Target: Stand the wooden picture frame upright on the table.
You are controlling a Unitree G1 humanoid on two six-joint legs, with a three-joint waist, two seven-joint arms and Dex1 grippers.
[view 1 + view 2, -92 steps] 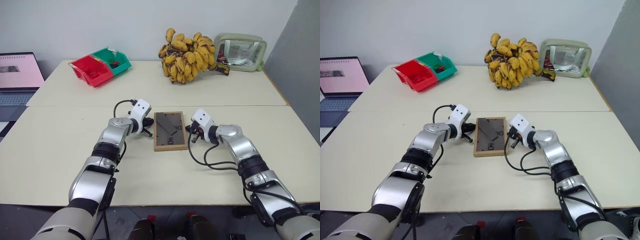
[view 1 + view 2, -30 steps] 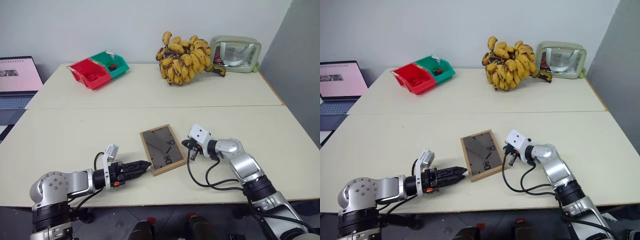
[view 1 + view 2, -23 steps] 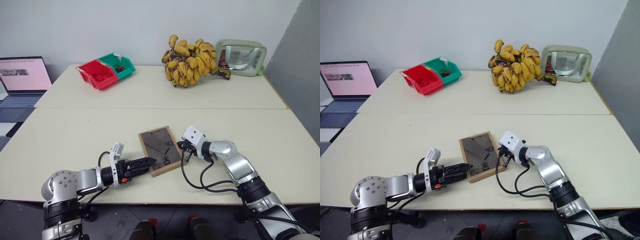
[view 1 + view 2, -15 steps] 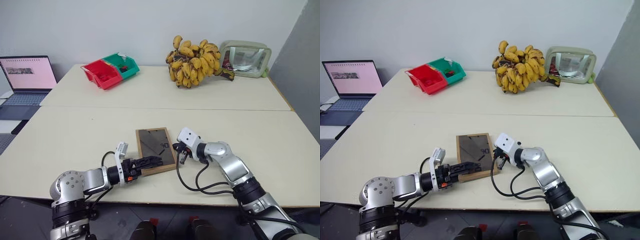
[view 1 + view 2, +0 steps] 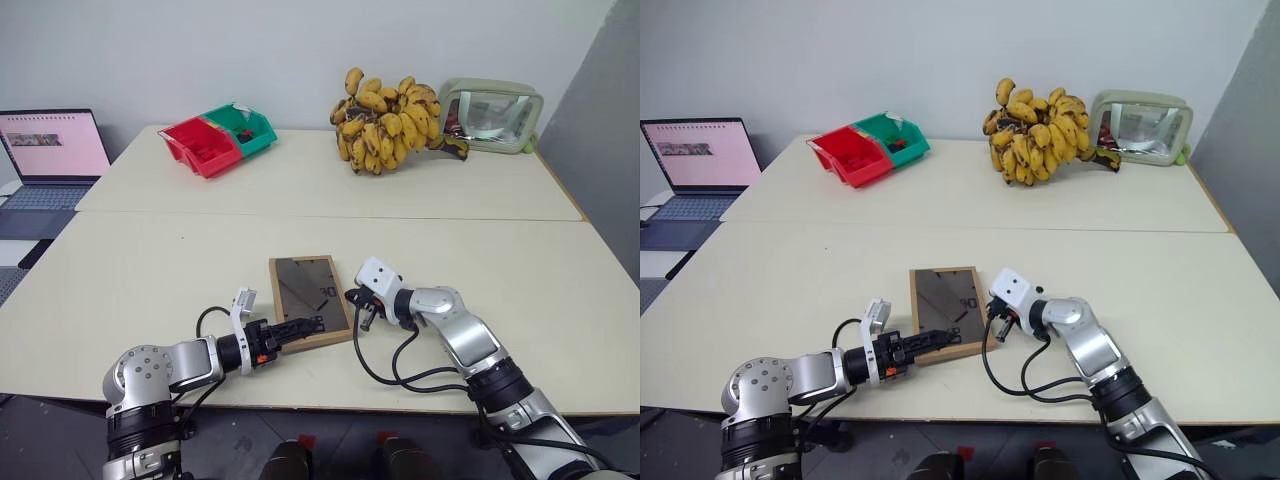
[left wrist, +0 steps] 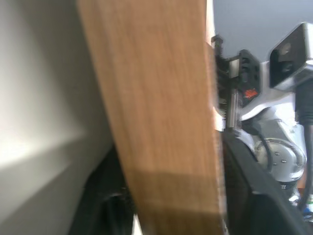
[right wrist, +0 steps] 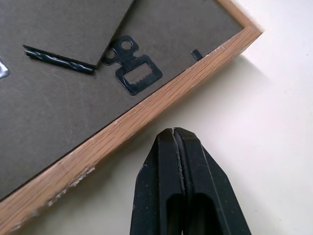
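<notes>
The stand leg (image 5: 299,283) is lying folded flat on the frame's back panel, so my right gripper should pull it open and take the frame's side bar (image 5: 340,291) before I stand the frame up.
The wooden picture frame (image 5: 308,292) lies flat on the table (image 5: 150,260), near the front edge, with its dark grey back panel up. My left gripper (image 5: 305,326) reaches in low from the left. It is shut on the frame's near wooden rail (image 6: 161,122), which sits between its two black fingers (image 6: 105,196). My right gripper (image 5: 355,306) is shut and empty, its tips (image 7: 173,133) on the tabletop just beside the frame's right rail (image 7: 146,110). A small metal hanger (image 7: 131,66) shows on the back panel.
A bunch of bananas (image 5: 385,118) and a green-rimmed clear pouch (image 5: 490,112) stand at the back right. Red and green bins (image 5: 212,138) sit at the back left, and an open laptop (image 5: 50,150) lies beyond the table's left end. A seam (image 5: 200,211) crosses the tabletop.
My left gripper has slid in to the frame's near rail and its fingers have closed on it. The right gripper stays shut beside the right rail. The head view has shifted.
</notes>
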